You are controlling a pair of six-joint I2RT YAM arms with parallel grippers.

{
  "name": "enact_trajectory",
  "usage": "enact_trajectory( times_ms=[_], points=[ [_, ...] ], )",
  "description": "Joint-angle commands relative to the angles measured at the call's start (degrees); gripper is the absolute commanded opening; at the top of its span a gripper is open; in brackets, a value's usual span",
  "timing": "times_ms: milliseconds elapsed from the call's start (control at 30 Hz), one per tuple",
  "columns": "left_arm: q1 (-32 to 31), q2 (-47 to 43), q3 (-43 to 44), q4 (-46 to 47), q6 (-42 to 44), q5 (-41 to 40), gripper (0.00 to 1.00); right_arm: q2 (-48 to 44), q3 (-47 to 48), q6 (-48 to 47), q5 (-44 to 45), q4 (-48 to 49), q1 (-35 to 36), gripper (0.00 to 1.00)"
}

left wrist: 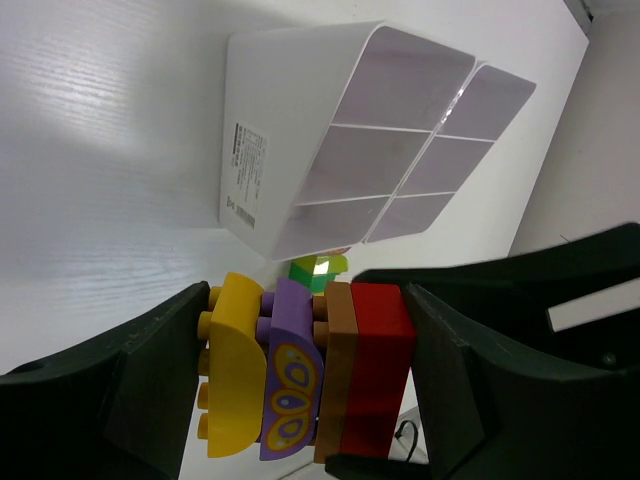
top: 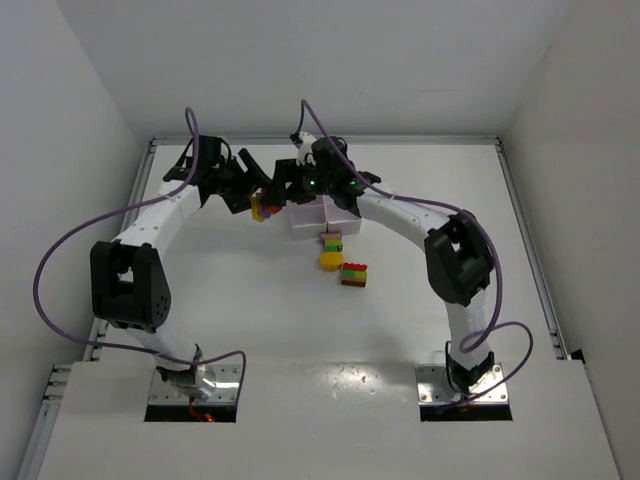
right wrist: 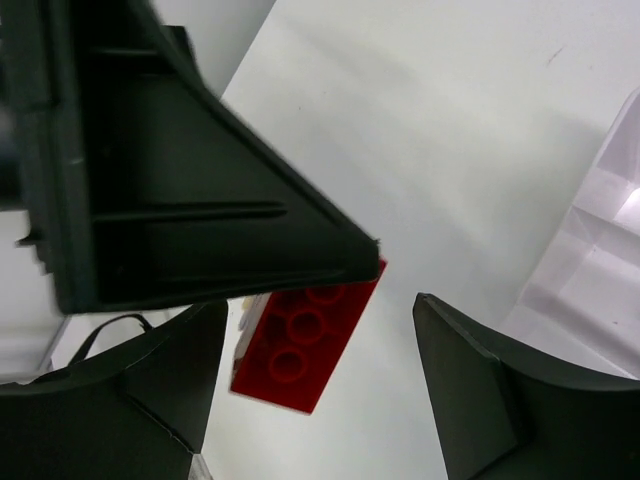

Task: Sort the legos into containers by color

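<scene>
I should take the red brick with my right gripper before my left gripper grips the yellow end again, because my left gripper's fingers span the clump from yellow to red.
My left gripper is shut on a clump of legos, stacked yellow, purple with a pattern, brown and red, held above the table just left of the white tray. My right gripper is open, with its fingers either side of the clump's red brick and not touching it. The tray's compartments in the left wrist view look bare. A green and lime brick shows behind the clump.
On the table in front of the tray lie a pink, green and yellow clump, a round yellow piece and a red, green and brown clump. White walls enclose the table at the back and both sides.
</scene>
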Motion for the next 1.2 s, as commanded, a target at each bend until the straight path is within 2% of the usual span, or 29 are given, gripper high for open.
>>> enact_trajectory(
  times_ms=[0,200,267,333,367,467,500,533,600,633,733,800,833,967,1033,1100,1167],
  points=[
    [-0.7,-3.73,-0.94,1.45,0.41,0.48,0.0,2.01,2.92,3.9,-2.72,4.09,-0.32,0.76],
    [-1.76,-5.57,-0.94,1.97,0.93,-2.69,0.0,3.77,3.45,6.99,-4.74,4.09,-0.32,0.71],
    [-2.38,-6.1,-0.94,1.97,0.93,-4.09,0.0,3.77,2.31,7.68,-4.74,4.09,-0.32,0.62],
    [-2.99,-6.1,-0.94,2.5,1.64,-4.7,0.0,3.77,2.31,8.3,-4.74,4.61,-0.32,0.5],
    [-3.6,-6.1,-1.46,2.5,1.64,-4.71,0.0,3.77,2.31,8.3,-4.74,4.62,-0.32,0.33],
    [-3.61,-6.63,-2.17,3.12,2.16,-5.24,0.03,3.77,2.31,8.91,-4.22,5.15,-0.32,0.06],
    [-3.61,-6.63,-2.95,3.64,2.16,-5.24,0.08,3.77,1.78,8.92,-4.22,5.93,-0.32,0.05],
    [-3.61,-7.33,-2.96,3.64,2.16,-5.24,0.26,3.16,1.78,8.92,-4.22,6.46,-0.32,0.04],
    [-2.65,-7.86,-4.71,5.22,2.69,-4.02,0.46,3.15,1.78,8.92,-5.27,8.48,-0.32,0.02],
    [-1.68,-8.47,-4.72,5.92,2.69,-2.88,0.6,2.46,1.78,8.92,-6.23,9.09,-0.32,0.01],
    [3.94,-10.23,-6.04,8.56,4.88,3.01,0.8,1.75,0.73,8.92,-10.78,11.12,-0.93,0.01],
    [8.75,-10.76,-6.04,10.14,8.64,6.7,0.82,1.13,-0.85,10.76,-14.31,15.76,-2.25,0.01],
    [12.18,-10.76,-6.04,12.32,10.76,13.59,0.83,0.52,-2.34,13.2,-17.8,19.17,-3.3,0.01],
    [17.3,-10.76,-8.14,17.34,11.3,30.24,0.83,-0.27,-3.67,13.93,-20.9,20.43,-4.53,0.0],
    [19.32,-11.28,-9.38,18.15,10.78,34.12,0.85,-0.89,-4.19,14.54,-21.44,20.97,-5.68,0.0],
    [19.33,-11.81,-9.99,18.15,10.25,34.75,0.97,-1.41,-4.2,14.55,-21.97,20.97,-5.68,0.0],
    [19.33,-12.77,-10.52,18.15,8.58,34.75,1.0,-1.42,-4.2,13.94,-21.97,20.27,-6.21,0.0]
  ],
)
